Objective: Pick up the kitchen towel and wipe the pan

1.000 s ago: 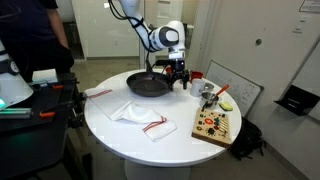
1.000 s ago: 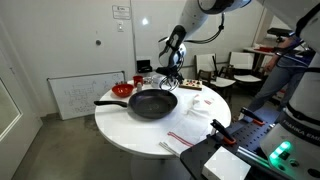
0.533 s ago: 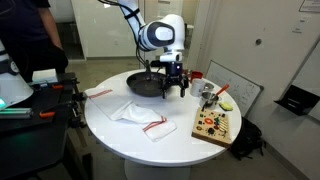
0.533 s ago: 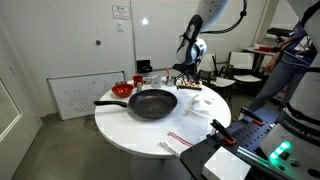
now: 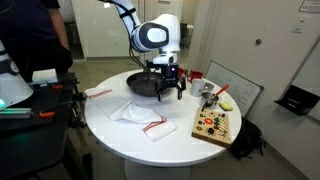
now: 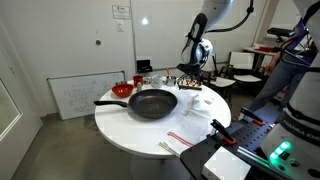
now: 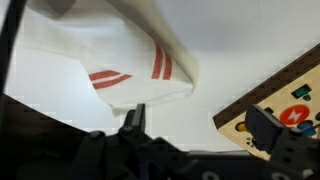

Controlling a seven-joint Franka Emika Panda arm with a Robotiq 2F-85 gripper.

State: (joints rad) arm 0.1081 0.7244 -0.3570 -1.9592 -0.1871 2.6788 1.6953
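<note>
I should turn my gripper back off the board toward the towel's striped end point(image 5: 156, 127), since my open fingers line up with the wooden board's corner point(image 7: 232, 117) beside the towel.
The kitchen towel point(image 5: 140, 113), white with thin red stripes, lies crumpled on the round white table point(image 5: 120, 135) in front of the pan. It fills the upper left of the wrist view point(image 7: 100, 50) and shows in the exterior view from the opposite side point(image 6: 198, 124). The black pan point(image 5: 146, 84) sits mid-table, its long handle point(image 6: 108, 102) pointing away from the arm. My gripper point(image 5: 170, 94) hangs open above the table beside the pan's rim, between towel and wooden board. In the wrist view its fingers point(image 7: 268, 128) stand wide apart with bare tabletop and a corner of the wooden board between them.
A wooden board with colourful pieces point(image 5: 213, 125) lies near the table edge and reaches into the wrist view point(image 7: 285, 90). A red bowl point(image 6: 122, 90) and small items stand behind the pan. A person point(image 5: 35, 35) stands by.
The arm has swung from behind the pan toward the towel and board side of the table. The gripper stayed open, and the towel and pan have not moved.
</note>
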